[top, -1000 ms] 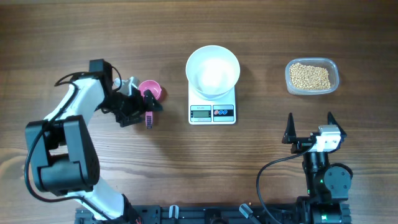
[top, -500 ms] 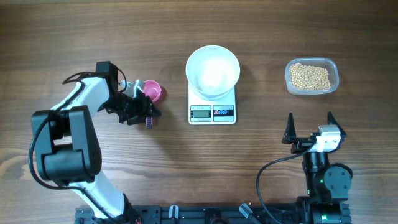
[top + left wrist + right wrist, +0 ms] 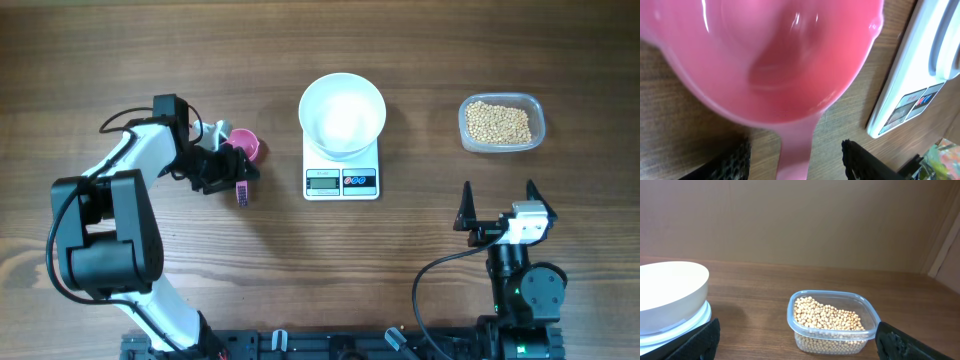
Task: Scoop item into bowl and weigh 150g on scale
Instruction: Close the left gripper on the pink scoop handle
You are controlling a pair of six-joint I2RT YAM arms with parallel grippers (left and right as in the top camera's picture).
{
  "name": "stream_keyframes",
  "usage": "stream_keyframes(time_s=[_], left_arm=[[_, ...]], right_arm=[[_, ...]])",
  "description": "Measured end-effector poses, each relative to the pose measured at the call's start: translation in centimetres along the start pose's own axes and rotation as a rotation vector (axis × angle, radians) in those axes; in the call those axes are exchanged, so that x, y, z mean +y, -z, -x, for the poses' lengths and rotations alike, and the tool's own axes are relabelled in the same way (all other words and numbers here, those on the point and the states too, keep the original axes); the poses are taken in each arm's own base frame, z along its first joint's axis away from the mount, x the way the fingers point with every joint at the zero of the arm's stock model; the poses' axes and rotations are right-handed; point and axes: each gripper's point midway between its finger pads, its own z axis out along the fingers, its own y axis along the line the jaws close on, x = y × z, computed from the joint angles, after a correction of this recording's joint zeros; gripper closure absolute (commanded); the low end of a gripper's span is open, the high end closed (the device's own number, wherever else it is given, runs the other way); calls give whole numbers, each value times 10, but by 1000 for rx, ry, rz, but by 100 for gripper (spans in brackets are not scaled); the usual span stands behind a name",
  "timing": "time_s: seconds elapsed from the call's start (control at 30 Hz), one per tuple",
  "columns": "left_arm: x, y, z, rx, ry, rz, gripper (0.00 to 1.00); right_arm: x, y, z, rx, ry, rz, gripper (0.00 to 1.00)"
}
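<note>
Next, I grip the pink scoop (image 3: 246, 143) near the cup with my left gripper and hold out the handle's end (image 3: 242, 195) to my right gripper, because the scoop is far from the beans.
A pink scoop (image 3: 245, 148) lies on the wood left of the scale (image 3: 342, 182). Its empty cup (image 3: 770, 55) fills the left wrist view, and its handle (image 3: 795, 150) runs back between the fingers of my left gripper (image 3: 796, 162). The jaws stand open, with a gap on each side of the handle. The white bowl (image 3: 342, 112) sits empty on the scale. The beans (image 3: 827, 317) fill a clear tub (image 3: 502, 123) at the far right. My right gripper (image 3: 499, 195) hangs open near the front edge, facing the tub with nothing between its fingers.
The end of the scoop's handle sticks out just in front of the left gripper (image 3: 222, 168). The scale's corner (image 3: 910, 90) is close on the scoop's right. The bowl's rim (image 3: 670, 292) shows at the left of the right wrist view.
My left arm has drawn in a little toward the scoop and its jaws have narrowed around the handle without closing on it. The right arm, bowl and tub have not moved.
</note>
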Motion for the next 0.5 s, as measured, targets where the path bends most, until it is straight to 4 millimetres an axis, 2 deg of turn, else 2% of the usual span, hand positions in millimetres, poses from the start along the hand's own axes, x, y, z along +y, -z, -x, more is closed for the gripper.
stream_keyframes(time_s=[0.1,0.27,0.37,0.5], left_arm=[[-3,0,4,-15,-10,-16,52],[-5,0,7,-28,-17,-26,55],[-5,0,10,-39,-24,-27,63],[-7,1,14,-55,-20,-40,63]], right_arm=[[0,0,0,0,0,0,0],[0,0,0,0,0,0,0],[0,0,0,0,0,0,0],[0,0,0,0,0,0,0]])
